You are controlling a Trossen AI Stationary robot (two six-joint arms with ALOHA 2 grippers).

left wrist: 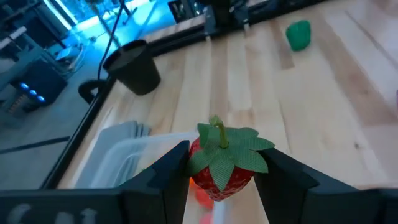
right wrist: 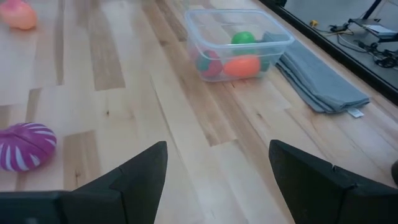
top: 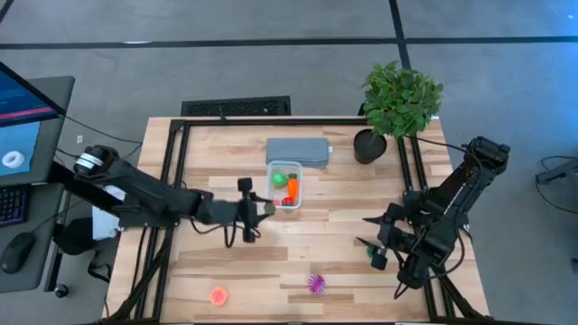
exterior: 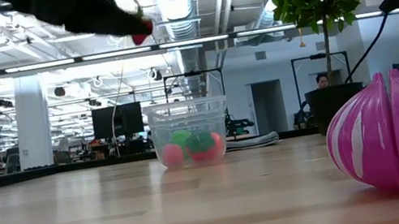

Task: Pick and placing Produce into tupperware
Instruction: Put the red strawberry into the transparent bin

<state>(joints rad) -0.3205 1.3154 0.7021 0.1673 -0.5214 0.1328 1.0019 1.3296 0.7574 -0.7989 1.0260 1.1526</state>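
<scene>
My left gripper should keep carrying the strawberry across until it dips inside the tub (top: 285, 185), because the strawberry is higher than the clear tub's open rim.
My left gripper (top: 263, 209) reaches in from the table's left and is shut on a red toy strawberry (left wrist: 224, 163) with a green leaf cap. It hovers high beside the near-left corner of the clear tub (top: 285, 185); in the low view the strawberry (exterior: 142, 31) is well above the tub (exterior: 191, 132). Green, red and orange pieces lie in the tub (right wrist: 239, 42). A striped purple toy onion, a pink-orange fruit (top: 219, 295) and a small green piece (top: 373, 260) rest on the table. My right gripper (top: 370, 231) waits open at the right, holding nothing. My left gripper pinches the strawberry between its two fingers (left wrist: 168, 177), one on each side of the red body (left wrist: 200, 179) just under the leaf cap. The fingers come from the table's left, slanting down. The strawberry is lifted clear, its stem pointing up.
A folded grey pad (top: 298, 151) lies just beyond the tub. A potted plant (top: 397, 99) stands at the far right corner. A black frame (top: 172, 171) runs along the table's left, far and right sides. Bare wood lies between the tub and the near edge.
</scene>
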